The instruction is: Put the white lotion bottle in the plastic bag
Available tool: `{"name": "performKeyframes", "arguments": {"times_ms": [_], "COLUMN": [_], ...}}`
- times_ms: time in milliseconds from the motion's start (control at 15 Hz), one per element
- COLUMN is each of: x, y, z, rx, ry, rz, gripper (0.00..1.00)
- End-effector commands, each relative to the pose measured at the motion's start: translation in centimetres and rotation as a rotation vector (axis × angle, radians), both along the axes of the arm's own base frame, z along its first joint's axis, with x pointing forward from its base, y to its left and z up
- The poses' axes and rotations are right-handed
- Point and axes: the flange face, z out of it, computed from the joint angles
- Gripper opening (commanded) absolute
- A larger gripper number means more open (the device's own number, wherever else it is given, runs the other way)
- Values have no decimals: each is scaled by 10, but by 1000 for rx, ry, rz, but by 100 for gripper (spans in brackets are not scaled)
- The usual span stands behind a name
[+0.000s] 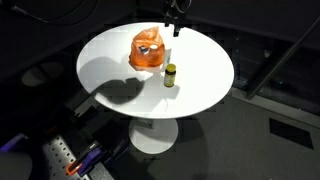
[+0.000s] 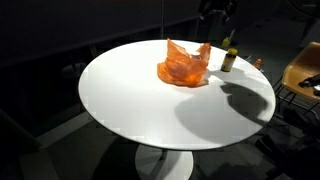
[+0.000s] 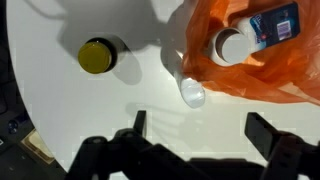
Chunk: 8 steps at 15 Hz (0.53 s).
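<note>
The orange plastic bag (image 1: 147, 50) will sag further down when I lower the white lotion bottle into it, because the thin sides (image 1: 149, 36) stand crumpled and loose.
Another bottle (image 3: 235, 42), with a white cap and a blue label, lies inside the orange plastic bag (image 3: 262, 78). The bag sits on the round white table (image 1: 120, 60) in both exterior views (image 1: 147, 50) (image 2: 183, 66). My gripper (image 3: 202, 130) is open and empty, held above the table just beside the bag. It shows at the far edge of the table in both exterior views (image 1: 176, 22) (image 2: 218, 12).
A small dark bottle with a yellow cap (image 3: 97, 57) stands upright beside the bag (image 1: 170, 75) (image 2: 229, 60). The white lotion bottle is at the bag's edge, outside it. The surroundings are dark; a chair (image 2: 305, 70) stands off the table.
</note>
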Motion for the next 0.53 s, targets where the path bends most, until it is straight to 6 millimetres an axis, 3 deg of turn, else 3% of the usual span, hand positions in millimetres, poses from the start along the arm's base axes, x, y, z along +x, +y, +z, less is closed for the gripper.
{"name": "performKeyframes", "arguments": {"times_ms": [0, 467], "x": [25, 42], "y": [3, 8], "z": [-26, -69], "rx": [-21, -50], "ry": [80, 168], "rz": [-30, -37], "gripper": [100, 100]}}
